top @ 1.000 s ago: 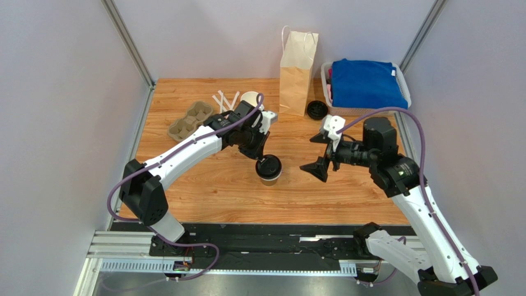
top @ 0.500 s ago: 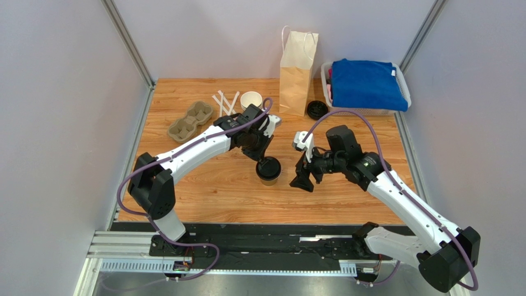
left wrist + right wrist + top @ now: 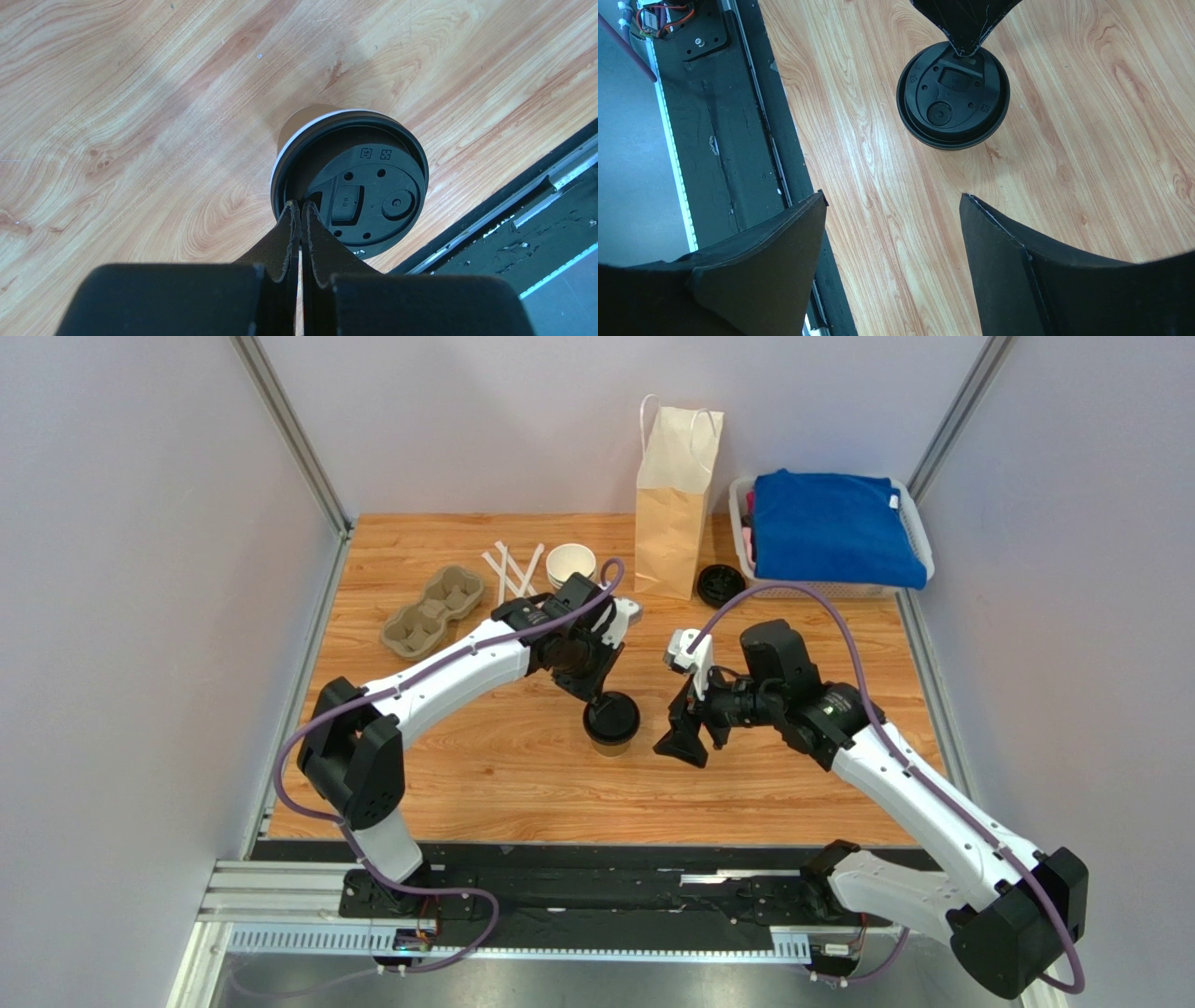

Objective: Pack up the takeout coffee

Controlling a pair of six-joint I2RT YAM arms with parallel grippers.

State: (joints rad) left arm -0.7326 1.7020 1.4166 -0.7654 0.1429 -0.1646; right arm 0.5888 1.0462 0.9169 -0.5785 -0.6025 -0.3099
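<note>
My left gripper should back off, because it is pressing only one edge of the black lid (image 3: 282,197). I should then close my right gripper and press the lid's top (image 3: 613,714) with both grippers.
The takeout coffee (image 3: 612,721), a short brown paper cup under a round black lid, stands upright on the wooden table near the middle front. My left gripper (image 3: 601,690) is shut, its fingertips (image 3: 300,205) pressed together and resting on the lid's rim (image 3: 365,189) with nothing between them. My right gripper (image 3: 683,744) is open just right of the cup, apart from it. In the right wrist view the cup's lid (image 3: 953,94) lies ahead of my open right gripper (image 3: 892,197), with bare wood between the fingers. The left gripper's fingers (image 3: 966,21) touch the lid's far edge.
A tall paper bag (image 3: 676,501) stands open at the back. Beside it lie a loose black lid (image 3: 720,584) and a white basket (image 3: 912,525) holding blue cloth. A cardboard cup carrier (image 3: 434,611), white stirrers (image 3: 511,564) and a lidless cup (image 3: 570,562) sit back left.
My right arm has swung left and down toward the cup, its jaws narrowing a little. The left gripper stays shut on top of the lid, shifted slightly.
</note>
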